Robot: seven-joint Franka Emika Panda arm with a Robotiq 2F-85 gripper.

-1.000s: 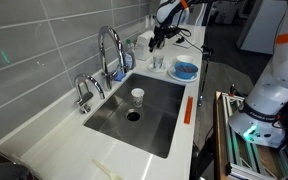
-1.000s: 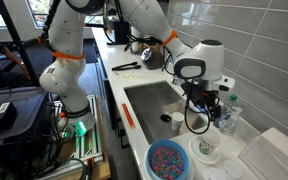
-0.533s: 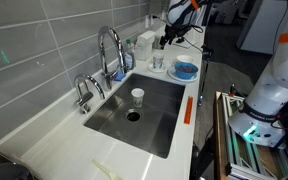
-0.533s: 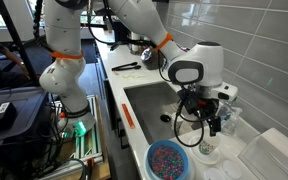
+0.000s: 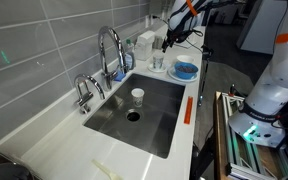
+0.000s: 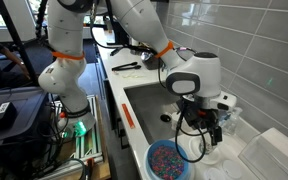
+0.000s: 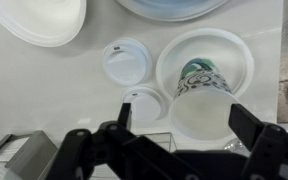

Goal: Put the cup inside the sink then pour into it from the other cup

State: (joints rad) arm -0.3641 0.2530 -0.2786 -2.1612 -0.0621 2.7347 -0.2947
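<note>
I should lower my gripper next until my open fingers straddle the patterned cup's side [image 7: 176,104], as the patterned cup's rim [image 7: 203,114] faces up below them, clear of the lids.
A small pale cup [image 5: 137,96] stands upright inside the steel sink [image 5: 156,118], near the drain. The other cup [image 7: 206,100], whitish with a dark pattern on its side, stands on a white saucer [image 7: 239,55] on the counter past the sink's end; it shows small in both exterior views [image 5: 158,62] [image 6: 206,150]. My gripper [image 7: 184,120] hangs just above this patterned cup, open, with both fingers still above the rim and not touching it. The exterior views show the gripper [image 5: 167,41] [image 6: 209,135] over that corner of the counter.
A blue bowl of coloured bits [image 5: 185,70] [image 6: 167,160] sits right beside the patterned cup. Two small white lids [image 7: 126,60] lie next to the saucer. A tall faucet [image 5: 109,48] and bottles [image 5: 134,50] stand behind the sink. An orange tool [image 5: 187,108] lies on the sink's front rim.
The open gripper has moved away from the sink end and come down over the patterned cup on the counter. The cup in the sink has not moved.
</note>
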